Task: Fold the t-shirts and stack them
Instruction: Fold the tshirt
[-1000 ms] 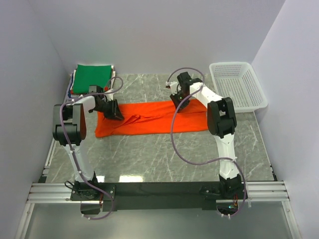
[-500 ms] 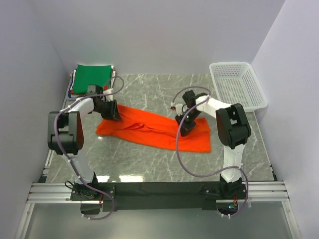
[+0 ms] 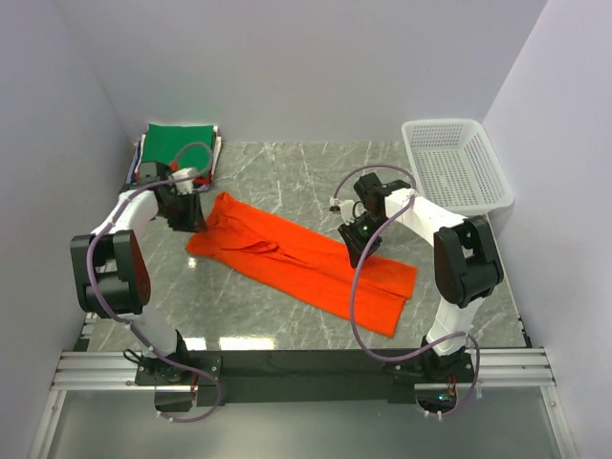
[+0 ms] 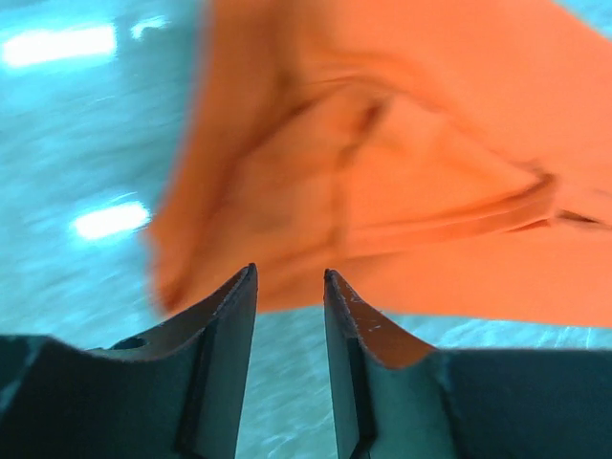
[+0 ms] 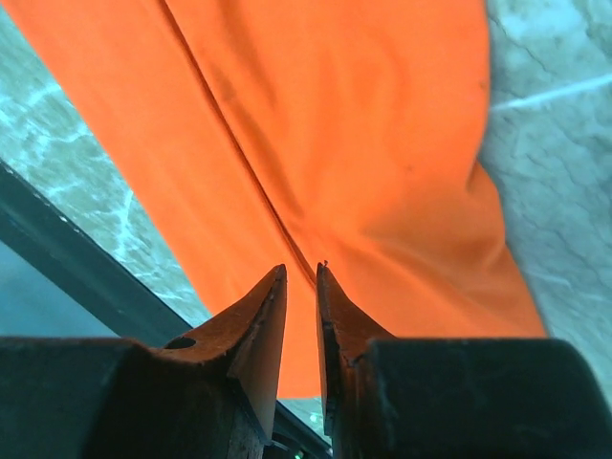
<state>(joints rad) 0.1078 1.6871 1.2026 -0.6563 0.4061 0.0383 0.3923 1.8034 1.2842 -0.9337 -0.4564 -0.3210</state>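
Note:
The orange t-shirt's strip [image 3: 298, 260] lies at a slant across the marble table, so I should pull the strip's end [image 3: 220, 237] near the stack toward the back with my left gripper to make the strip straight.
The bright orange t-shirt [image 3: 296, 258] lies folded into a long strip, running diagonally from the back left to the near right of the marble table. My left gripper [image 3: 191, 218] stands at its left end, open, with bare table between the fingers and the cloth [image 4: 402, 143] just beyond the tips [image 4: 290, 273]. My right gripper [image 3: 356, 239] hovers over the strip's far edge, its jaws [image 5: 301, 268] a narrow gap apart with nothing in them, and orange cloth [image 5: 335, 124] below. A green t-shirt [image 3: 177, 143] tops a folded stack at the back left corner.
A white lattice basket [image 3: 449, 123] sits at the back right. Walls close in on the left, back and right. The arms' bases and a metal rail [image 3: 306, 368] line the near edge.
The orange shirt swung from lying straight across to a diagonal, its right end drawn toward the near right. Both grippers widened and let go of the cloth. The left gripper shifted left.

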